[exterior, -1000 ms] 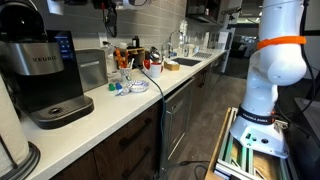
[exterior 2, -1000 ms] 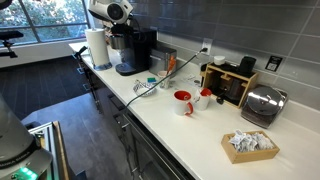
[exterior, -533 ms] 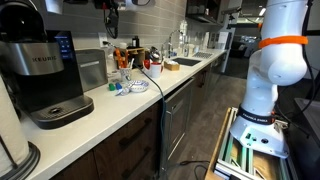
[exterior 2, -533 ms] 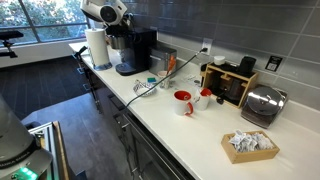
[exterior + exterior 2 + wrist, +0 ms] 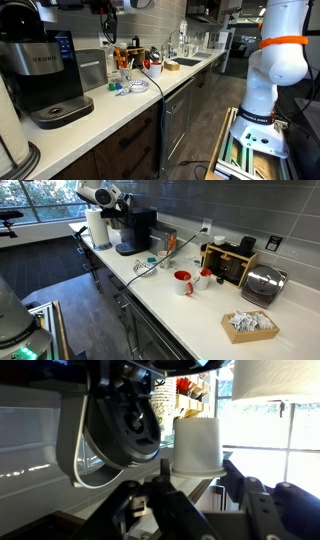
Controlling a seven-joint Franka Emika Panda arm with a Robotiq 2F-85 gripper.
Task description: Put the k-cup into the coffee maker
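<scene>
The k-cup (image 5: 197, 445) is hanging to one side of the coffee maker's open pod chamber, so the robot's gripper should go back over the chamber (image 5: 135, 368) before it lowers the k-cup.
The black coffee maker (image 5: 40, 75) stands on the white counter in both exterior views (image 5: 135, 230), with a silver band and a blue-lit side display. In the wrist view its round pod chamber (image 5: 125, 420) stands open on the left. My gripper (image 5: 198, 468) is shut on a white k-cup (image 5: 197, 445), which sits upright between the fingers, right beside the chamber. In both exterior views the gripper hangs above the brewer (image 5: 105, 8) (image 5: 118, 202). The k-cup is too small to see there.
A paper towel roll (image 5: 97, 227) stands beside the brewer. A brushed-steel box (image 5: 92, 68), mugs and bottles (image 5: 125, 62), a red mug (image 5: 183, 282) and a box of packets (image 5: 250, 325) line the counter. A cable (image 5: 150, 265) crosses it.
The arm's wrist has moved slightly down and sideways, still above the brewer, and the gripper has turned with the k-cup still held.
</scene>
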